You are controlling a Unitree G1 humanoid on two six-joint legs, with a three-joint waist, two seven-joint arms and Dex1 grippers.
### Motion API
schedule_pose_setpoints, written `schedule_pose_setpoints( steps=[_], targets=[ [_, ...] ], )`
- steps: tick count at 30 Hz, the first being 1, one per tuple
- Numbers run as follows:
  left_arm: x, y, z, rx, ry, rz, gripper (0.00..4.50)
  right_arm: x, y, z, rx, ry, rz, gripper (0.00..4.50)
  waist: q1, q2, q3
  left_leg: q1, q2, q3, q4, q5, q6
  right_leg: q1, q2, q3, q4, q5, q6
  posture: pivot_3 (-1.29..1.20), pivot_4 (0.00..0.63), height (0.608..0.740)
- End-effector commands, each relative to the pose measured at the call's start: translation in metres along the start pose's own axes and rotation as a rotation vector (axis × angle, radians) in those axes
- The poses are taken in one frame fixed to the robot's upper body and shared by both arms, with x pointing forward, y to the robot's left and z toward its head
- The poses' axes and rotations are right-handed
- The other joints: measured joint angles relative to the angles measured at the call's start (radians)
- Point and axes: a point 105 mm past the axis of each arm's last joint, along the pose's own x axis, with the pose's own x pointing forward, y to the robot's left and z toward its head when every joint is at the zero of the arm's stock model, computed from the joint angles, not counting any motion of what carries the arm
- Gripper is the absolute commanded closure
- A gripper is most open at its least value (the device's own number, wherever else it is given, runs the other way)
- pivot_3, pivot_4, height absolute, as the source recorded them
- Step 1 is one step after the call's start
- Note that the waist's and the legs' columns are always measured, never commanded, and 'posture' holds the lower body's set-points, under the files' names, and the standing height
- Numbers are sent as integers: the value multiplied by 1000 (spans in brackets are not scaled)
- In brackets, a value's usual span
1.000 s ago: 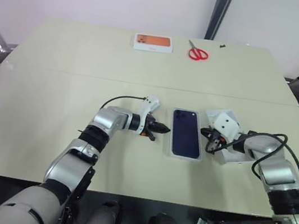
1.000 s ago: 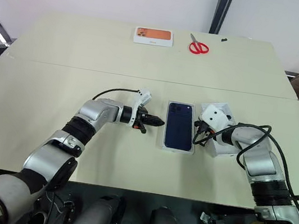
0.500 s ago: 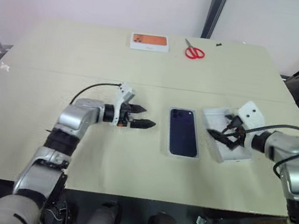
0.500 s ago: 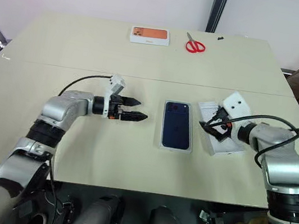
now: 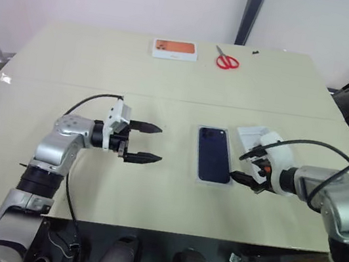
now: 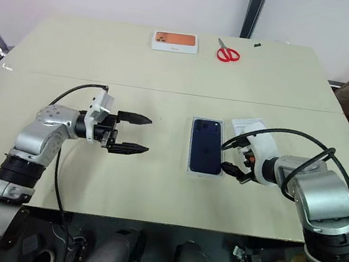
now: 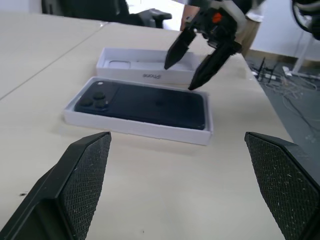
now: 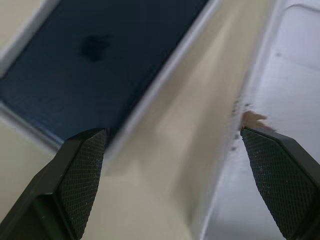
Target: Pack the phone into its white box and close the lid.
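Note:
The lid is lying open side up (image 5: 252,134), so next my right gripper grabs the lid's side (image 8: 227,137) that faces the phone and turns the lid over toward my left gripper.
The dark navy phone (image 5: 215,153) lies back up inside the shallow white box (image 7: 135,129), its camera bump at the far end. Just right of it the lid (image 5: 250,136), a deeper white cover with "iPhone" on its side wall (image 7: 150,76), rests open side up and slightly turned. An oval recess shows inside it. My right gripper (image 7: 179,76) is open and tilted down. It hovers over the gap between box and lid at their near ends, holding nothing. My left gripper (image 5: 159,144) is open and level, well to the left of the box and pointing at it.
A white box with an orange top (image 5: 175,49) and red scissors (image 5: 226,61) lie at the far edge of the beige table (image 5: 72,62). Black cables trail from both wrists. Dark furniture stands beyond the table's right edge.
Both grippers went from shut to open. My left gripper drew away leftwards from the box's left side. My right gripper moved towards the near edge and tipped downward.

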Motion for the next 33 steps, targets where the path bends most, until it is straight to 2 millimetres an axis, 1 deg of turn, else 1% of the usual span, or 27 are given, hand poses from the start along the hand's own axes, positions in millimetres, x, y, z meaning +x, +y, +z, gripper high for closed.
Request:
schedule_pose_setpoints(
  steps=[1, 4, 7, 10, 16, 19, 22, 23, 25, 27, 29, 30, 32, 33],
  targets=[
    [2, -9, 11, 65, -37, -34, 0, -6, -6, 6, 14, 22, -11, 30, -2, 0, 0, 0, 0, 0, 0, 0, 0, 0, 0, 0, 0, 0, 0, 0, 150, 740],
    [3, -16, 10, 74, -46, -53, 0, -4, -15, 9, 16, 41, -30, 30, -3, 0, 0, 0, 0, 0, 0, 0, 0, 0, 0, 0, -1, 0, 0, 0, 150, 740],
    [0, -21, 8, 71, -43, -69, 0, -1, -16, 16, 32, 45, -7, 30, -5, 0, 0, 0, 0, 0, 0, 0, 0, 0, 0, 0, -1, 0, 0, 0, 150, 740],
    [-4, -23, 7, 69, -35, -79, 0, 4, -17, 13, 9, 66, -5, 30, -4, 0, 0, 0, 0, 0, -1, 0, 0, 0, 0, 0, -1, 0, 0, 0, 150, 740],
    [-6, -25, 7, 83, -30, -83, 0, 9, -25, 11, 48, 79, -20, 30, -2, 0, 0, 0, 0, 1, 0, 0, 1, 0, 0, 0, -1, 0, 0, 0, 150, 740],
    [-5, -24, 5, 87, -29, -76, 0, 9, -33, 13, 78, 76, -44, 30, -3, 0, 0, 0, 0, 1, 0, 0, 1, 0, 0, 0, -1, 0, 0, 0, 150, 740],
    [-2, -22, 6, 89, -41, -57, 0, 11, -36, 13, 91, 76, -48, 30, -4, 0, 0, 0, 0, 1, 0, 0, 1, 0, 0, 0, -1, 0, 0, 0, 150, 740],
    [-1, -22, 6, 90, -44, -53, 0, 12, -37, 12, 93, 78, -48, 264, -4, 0, 0, 0, 0, 1, 0, 0, 1, 0, 0, 0, -1, 0, 0, 0, 150, 740],
    [1, -21, 6, 92, -47, -47, 0, 16, -36, 5, 109, 95, -47, 910, -4, 0, 0, 0, 0, 1, 0, 0, 1, 0, 0, 0, -1, 0, 0, 0, 150, 740],
    [2, -22, 6, 92, -49, -45, 0, 18, -35, 0, 119, 104, -46, 1874, -3, 0, 0, 0, 0, 1, 0, 0, 1, 0, 0, 0, -1, 0, 0, 0, 150, 740],
    [3, -22, 6, 92, -50, -43, 0, 20, -35, -4, 134, 111, -51, 3024, -3, 0, 0, 0, 0, 1, 0, 0, 1, 0, 0, 0, -1, 0, 0, 0, 150, 740],
    [3, -22, 6, 91, -49, -40, 0, 21, -36, -5, 141, 110, -58, 3358, -4, 0, 0, 0, 0, 1, 0, 0, 1, 0, 0, 0, -1, 0, 0, 0, 150, 740],
    [3, -20, 7, 87, -53, -26, 0, 22, -35, -5, 171, 104, -65, 4375, -4, 0, 0, 0, 0, 1, 0, 0, 1, 1, 0, 0, -1, 0, 0, 0, 150, 740],
    [2, -20, 7, 87, -51, -24, 0, 23, -35, -5, 175, 101, -67, 4449, -4, 0, 0, 0, 0, 1, 0, 0, 1, 1, 0, 0, -1, 0, 0, 0, 150, 740]
  ],
)
